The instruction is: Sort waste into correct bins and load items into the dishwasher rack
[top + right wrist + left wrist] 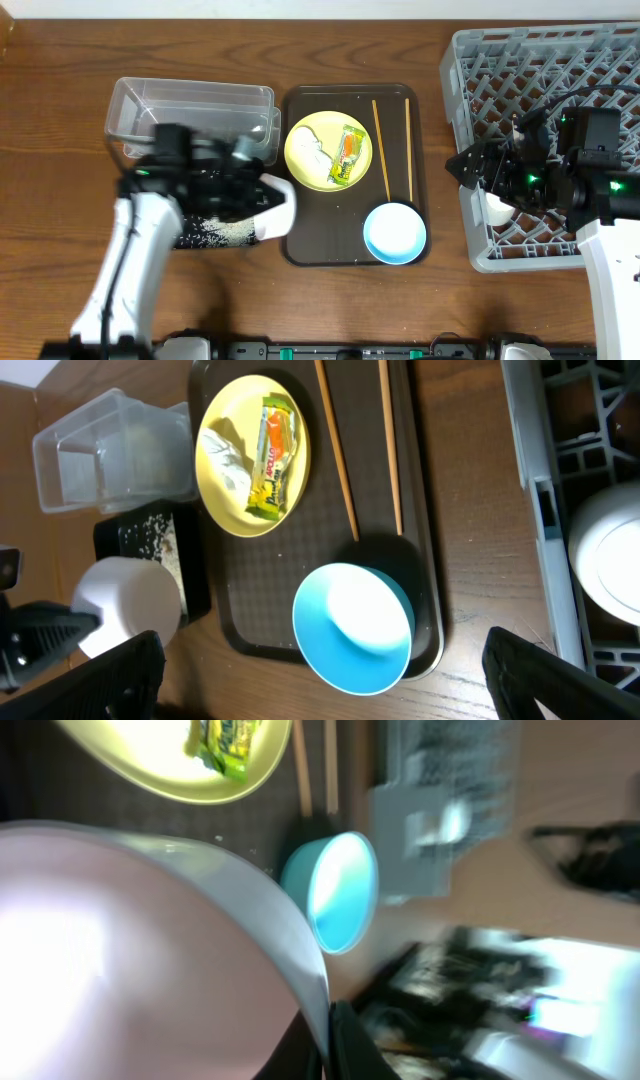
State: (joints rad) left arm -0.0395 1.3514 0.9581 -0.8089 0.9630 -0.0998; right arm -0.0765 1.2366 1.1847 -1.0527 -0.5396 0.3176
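The white bowl (277, 212) is empty and the spot (328, 226) beside the light blue bowl is free, so my left gripper should go toward that spot next and let go there.
My left gripper (330, 1045) is shut on the rim of the white bowl (272, 210), holding it tilted beside the black tray (190, 238), which holds rice grains (222, 232). The clear tub (190, 110) stands behind it. The yellow plate (328, 150) carries the snack wrapper (347, 155) and the white tissue (308, 155). Two chopsticks (380, 145) and the light blue bowl (394, 232) lie on the brown serving tray. My right gripper (322, 650) is open and empty, at the left edge of the grey dishwasher rack (560, 70).
The dark brown serving tray (300, 250) sits in the middle of the wooden table. A white round dish (610, 555) lies in the rack near its left wall. The right arm body (600, 190) hangs over the rack's front part.
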